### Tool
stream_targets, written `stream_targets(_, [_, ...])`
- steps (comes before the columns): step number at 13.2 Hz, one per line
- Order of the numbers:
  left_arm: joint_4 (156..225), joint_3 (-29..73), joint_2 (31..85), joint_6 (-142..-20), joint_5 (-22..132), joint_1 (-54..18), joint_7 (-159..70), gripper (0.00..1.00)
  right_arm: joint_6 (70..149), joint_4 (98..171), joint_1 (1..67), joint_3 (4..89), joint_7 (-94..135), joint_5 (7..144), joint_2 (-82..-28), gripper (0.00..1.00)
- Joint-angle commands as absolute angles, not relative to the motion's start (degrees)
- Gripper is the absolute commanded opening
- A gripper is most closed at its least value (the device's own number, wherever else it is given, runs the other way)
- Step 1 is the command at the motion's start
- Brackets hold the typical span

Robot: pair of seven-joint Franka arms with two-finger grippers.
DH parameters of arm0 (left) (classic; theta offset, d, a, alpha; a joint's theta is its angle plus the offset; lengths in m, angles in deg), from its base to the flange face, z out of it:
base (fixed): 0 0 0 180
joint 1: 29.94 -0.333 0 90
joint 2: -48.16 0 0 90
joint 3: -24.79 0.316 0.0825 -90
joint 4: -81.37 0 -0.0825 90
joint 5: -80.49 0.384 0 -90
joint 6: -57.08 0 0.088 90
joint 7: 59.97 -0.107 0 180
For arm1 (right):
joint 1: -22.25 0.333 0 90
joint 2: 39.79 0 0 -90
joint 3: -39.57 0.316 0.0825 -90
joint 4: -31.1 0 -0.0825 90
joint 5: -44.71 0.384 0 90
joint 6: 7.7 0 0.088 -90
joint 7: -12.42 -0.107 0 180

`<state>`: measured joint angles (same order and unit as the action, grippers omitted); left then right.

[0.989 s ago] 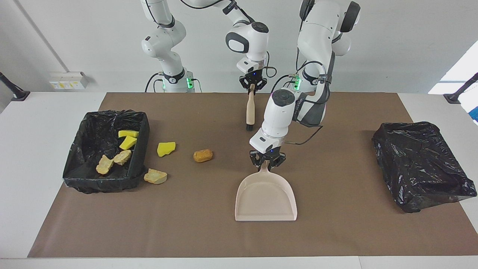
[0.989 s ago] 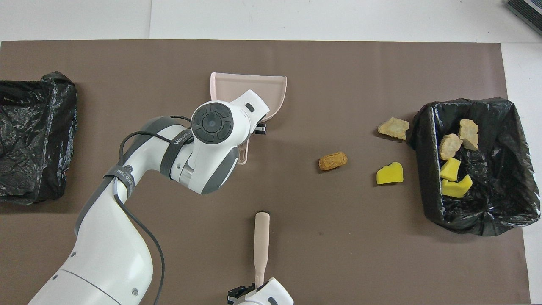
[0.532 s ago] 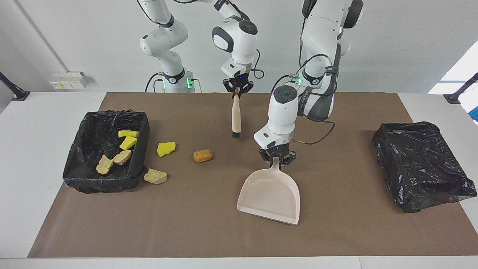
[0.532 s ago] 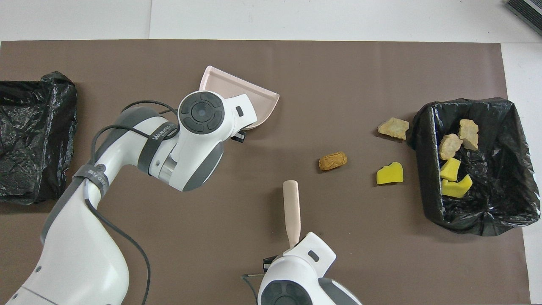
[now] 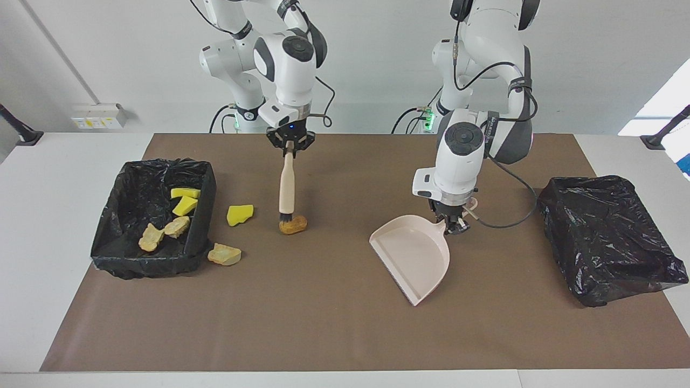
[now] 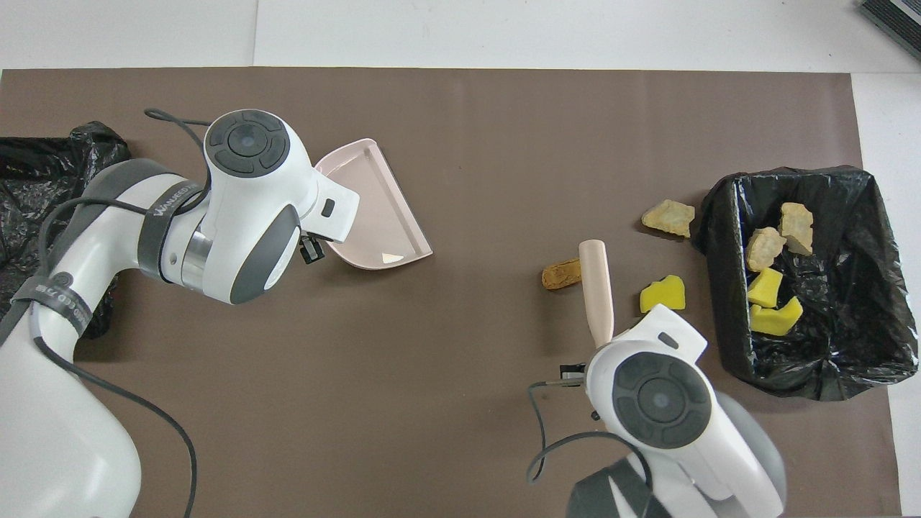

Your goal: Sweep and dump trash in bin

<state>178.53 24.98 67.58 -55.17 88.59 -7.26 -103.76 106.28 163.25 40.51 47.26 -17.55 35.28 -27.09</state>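
Observation:
The tan chunk (image 6: 669,217) is next to the bin and behind the brush, so the robot's right gripper needs to get to the tan chunk's bin side (image 6: 693,212) and sweep it toward the lump.
My right gripper (image 5: 289,146) is shut on the top of the beige brush (image 5: 286,186), which hangs upright with its dark bristles at the orange-brown lump (image 5: 294,224) of trash. A yellow chunk (image 5: 240,214) and a tan chunk (image 5: 224,254) lie on the mat beside the black-lined bin (image 5: 200,178), which holds several more scraps. My left gripper (image 5: 452,223) is shut on the handle of the pink dustpan (image 5: 415,256), which is tilted with its mouth turned toward the trash. From overhead, the brush (image 6: 597,288) covers part of the lump (image 6: 560,274), and the dustpan (image 6: 374,208) shows beside my left wrist.
A second bin wrapped in a black bag (image 5: 604,237) sits at the left arm's end of the brown mat (image 5: 323,334). Bare mat lies between the dustpan and the lump.
My right arm has carried the brush toward its own end and over to the orange-brown lump. My left arm has swung the dustpan toward its own end and turned its mouth toward the trash.

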Motion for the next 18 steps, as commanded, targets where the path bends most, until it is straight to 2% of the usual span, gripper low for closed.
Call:
stream_targets(1, [180.0,24.4,66.2,-51.5,88.7,-7.3,-108.4,0.00,111.1,163.6,31.6,48.0,-8.9,32.5,-29.1,0.00])
stream_targets(4, [186.1,24.0,62.7,-52.6,88.6,-4.2,-111.1,0.00,116.5,163.6,22.6,48.1,-1.3,27.9,-32.0,0.00])
stream_targets(6, [187.5,24.1,62.0,-53.5,88.6,-3.0,-110.2,0.00,120.2,163.6,20.4,48.0,-1.6,26.6,-35.5,0.00])
stream_targets(8, [192.7,24.2,59.3,-58.0,88.7,-1.1,-105.7,0.00,124.6,163.6,19.3,48.0,-2.2,25.3,-39.2,0.00])
stream_targets(11, [193.4,24.3,59.1,-58.6,88.7,-2.0,-105.6,0.00,123.3,163.7,20.8,48.6,-2.9,26.4,-40.1,0.00])
stream_targets(14, [193.4,24.4,59.2,-58.7,88.7,-2.9,-105.8,0.00,118.3,162.6,28.6,48.9,-0.8,38.4,-39.8,0.00])
stream_targets(17, [193.6,24.3,59.3,-60.3,88.7,-3.2,-105.9,0.00,112.6,156.9,34.9,49.0,-1.1,45.1,-40.7,0.00])
stream_targets(18, [193.7,24.4,59.3,-60.4,88.7,-3.2,-106.0,0.00,110.0,155.0,35.0,49.0,-1.0,46.3,-40.1,0.00])
